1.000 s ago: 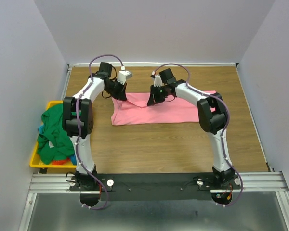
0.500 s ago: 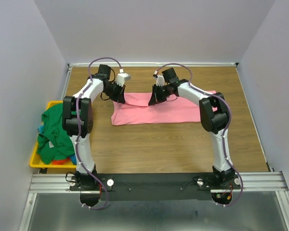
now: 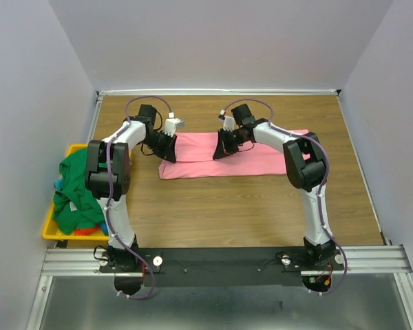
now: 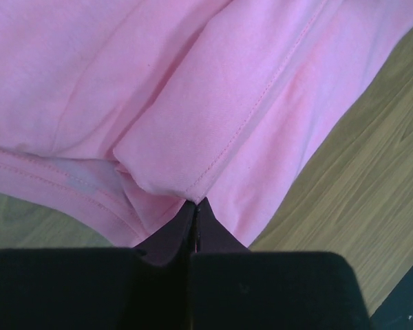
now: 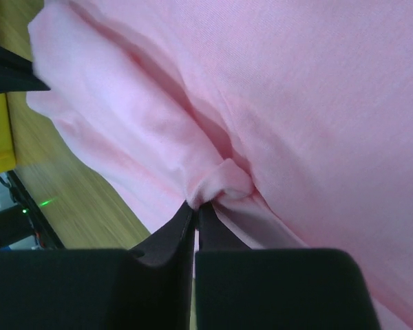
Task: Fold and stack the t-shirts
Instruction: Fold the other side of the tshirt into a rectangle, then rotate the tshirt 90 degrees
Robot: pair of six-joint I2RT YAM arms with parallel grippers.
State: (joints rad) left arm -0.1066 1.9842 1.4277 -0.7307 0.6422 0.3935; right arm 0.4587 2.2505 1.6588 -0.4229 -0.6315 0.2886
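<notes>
My left gripper should pull the pink t-shirt away by its hemmed corner point(image 3: 164, 172) to turn it lengthwise before I fold it further, because the t-shirt lies crosswise with its long side point(image 3: 224, 170) toward me.
A pink t-shirt point(image 3: 255, 157) lies spread across the far middle of the wooden table. My left gripper point(image 3: 169, 152) is shut on its hemmed left corner point(image 4: 186, 185). My right gripper point(image 3: 221, 152) is shut on a bunched fold of the same pink shirt point(image 5: 220, 182) near its middle top edge. Both hold the far edge folded over toward the near side. A green t-shirt point(image 3: 79, 189) is piled in the yellow bin, with bits of blue point(image 3: 58, 184) and orange point(image 3: 89, 231) cloth under it.
The yellow plastic bin point(image 3: 51, 230) stands at the table's left edge beside the left arm. Grey walls close the far side and both sides. A black rail point(image 3: 220, 258) runs along the near edge.
Both grippers have moved toward the near side with the pink shirt's far edge, lowering it. The raised flap between them now lies flatter over the shirt.
</notes>
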